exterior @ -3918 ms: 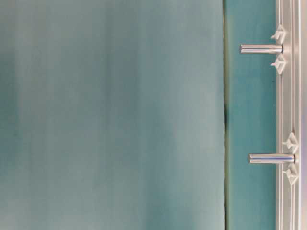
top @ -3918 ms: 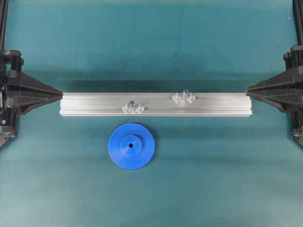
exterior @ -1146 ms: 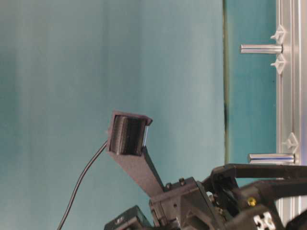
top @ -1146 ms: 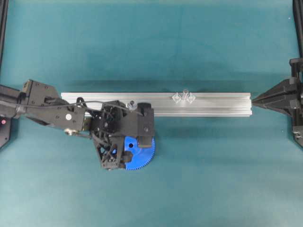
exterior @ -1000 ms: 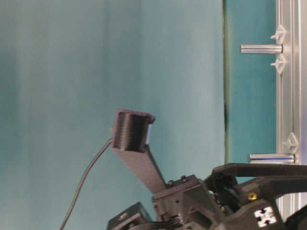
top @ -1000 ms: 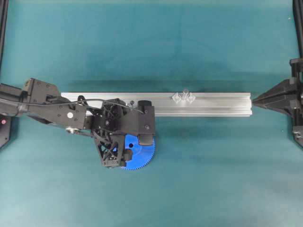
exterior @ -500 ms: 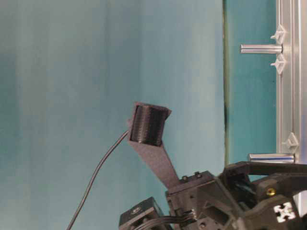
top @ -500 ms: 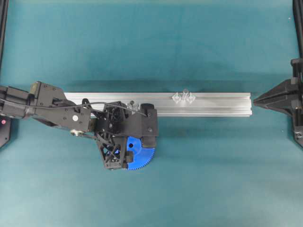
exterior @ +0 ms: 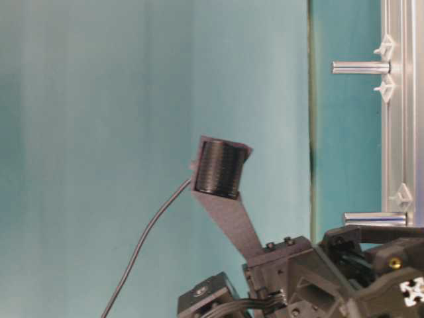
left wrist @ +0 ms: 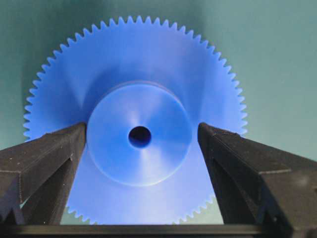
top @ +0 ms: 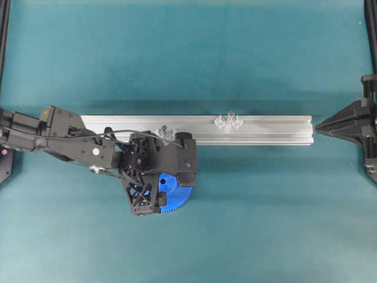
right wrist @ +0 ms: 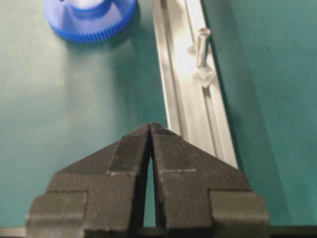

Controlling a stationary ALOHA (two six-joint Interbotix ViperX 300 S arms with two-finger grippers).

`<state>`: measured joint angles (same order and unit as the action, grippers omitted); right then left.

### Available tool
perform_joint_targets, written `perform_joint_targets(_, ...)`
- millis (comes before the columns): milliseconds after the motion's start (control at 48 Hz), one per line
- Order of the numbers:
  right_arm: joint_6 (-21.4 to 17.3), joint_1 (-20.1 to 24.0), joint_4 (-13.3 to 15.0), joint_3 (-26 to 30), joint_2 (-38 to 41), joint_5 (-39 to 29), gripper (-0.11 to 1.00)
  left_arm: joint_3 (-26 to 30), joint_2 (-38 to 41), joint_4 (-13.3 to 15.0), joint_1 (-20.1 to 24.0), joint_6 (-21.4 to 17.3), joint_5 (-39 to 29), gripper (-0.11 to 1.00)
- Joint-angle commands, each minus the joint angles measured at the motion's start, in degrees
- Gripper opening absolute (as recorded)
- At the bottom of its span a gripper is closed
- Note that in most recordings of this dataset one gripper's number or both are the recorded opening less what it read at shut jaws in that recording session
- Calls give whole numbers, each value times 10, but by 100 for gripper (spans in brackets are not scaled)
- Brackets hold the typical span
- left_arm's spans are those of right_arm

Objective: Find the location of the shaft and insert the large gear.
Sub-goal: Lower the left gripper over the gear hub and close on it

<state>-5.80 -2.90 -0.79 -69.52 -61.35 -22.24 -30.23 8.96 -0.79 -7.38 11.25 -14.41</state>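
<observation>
The large gear has a dark round hole in the middle of its hub, so I expect the tip of the shaft to show through the gear when I carry it over the rail.
The large gear is a bright blue toothed disc with a raised hub, lying flat on the teal cloth in front of the rail. My left gripper hangs straight over it, open, one black finger on each side of the hub. From overhead the left wrist covers most of the gear. Two alike grey shafts stand on clear mounts on the rail, one beside the left wrist and one further right. My right gripper is shut on nothing, off the rail's right end.
The aluminium rail runs left to right across the middle of the teal cloth. A black cable trails from the left wrist camera. In the right wrist view the rail, one shaft and the gear lie ahead.
The left wrist has sunk closer to the table over the gear and reached slightly further right. The gear and the rail have stayed still, and the right arm has barely moved.
</observation>
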Motion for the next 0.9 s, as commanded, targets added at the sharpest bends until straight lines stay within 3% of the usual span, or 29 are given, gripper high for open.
perform_joint_targets(0, -6, -1, -2, 6, 2, 4, 10, 7, -8, -1, -3, 2, 4, 93)
perform_joint_targets(584, -6, -1, -2, 0, -2, 6, 10, 4, 6, -1, -3, 1, -4, 93)
perform_joint_targets(875, -7, -1, -2, -4, -21, 8, 10, 7, 10, -1, -4, -2, -42, 92)
